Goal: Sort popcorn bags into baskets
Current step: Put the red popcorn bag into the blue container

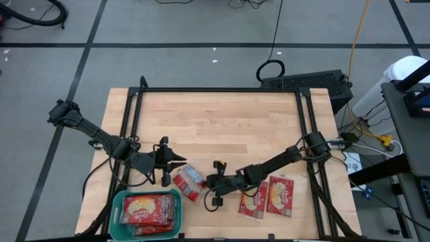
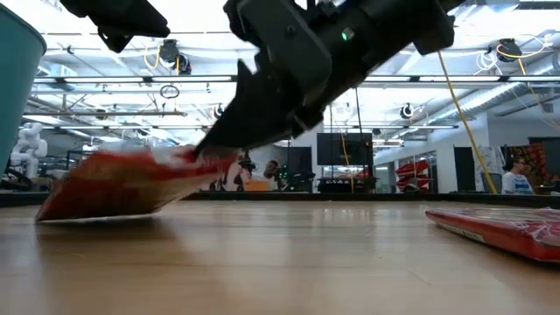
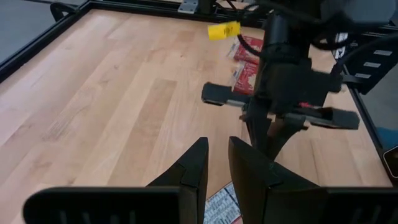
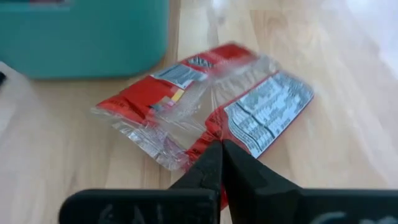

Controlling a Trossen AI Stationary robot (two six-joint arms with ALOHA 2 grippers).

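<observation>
I should tip the popcorn bag upright with my right gripper and take its raised end (image 2: 203,161) with my left gripper to turn it over, because the bag lies back side up (image 4: 264,115).
One red popcorn bag (image 1: 189,180) lies back side up near the table's near edge, its white label patch and clear seam showing in the right wrist view (image 4: 205,106). My right gripper (image 1: 207,181) reaches in from the right and is shut on this bag. My left gripper (image 1: 183,160) hovers just beyond the bag's far-left side. Its fingers (image 3: 217,146) are a narrow gap apart and touch nothing. The teal basket (image 1: 117,208) stands at the near edge and holds several red bags (image 1: 149,208). My right gripper (image 4: 221,149) pinches the bag between its two fingers at the red edge beside the white label patch (image 4: 214,134), on the bag's right end. The fingers come slanting down from the table's right. That end is raised (image 2: 206,156); the opposite end (image 2: 52,213) rests on the table, so the bag sits tilted.
Two more red bags lie flat side by side to the right of my right gripper (image 1: 254,198) (image 1: 281,196), partly under the right arm. A black frame rail (image 1: 215,89) runs around the table. Bare wood lies across the far half (image 1: 222,121).
</observation>
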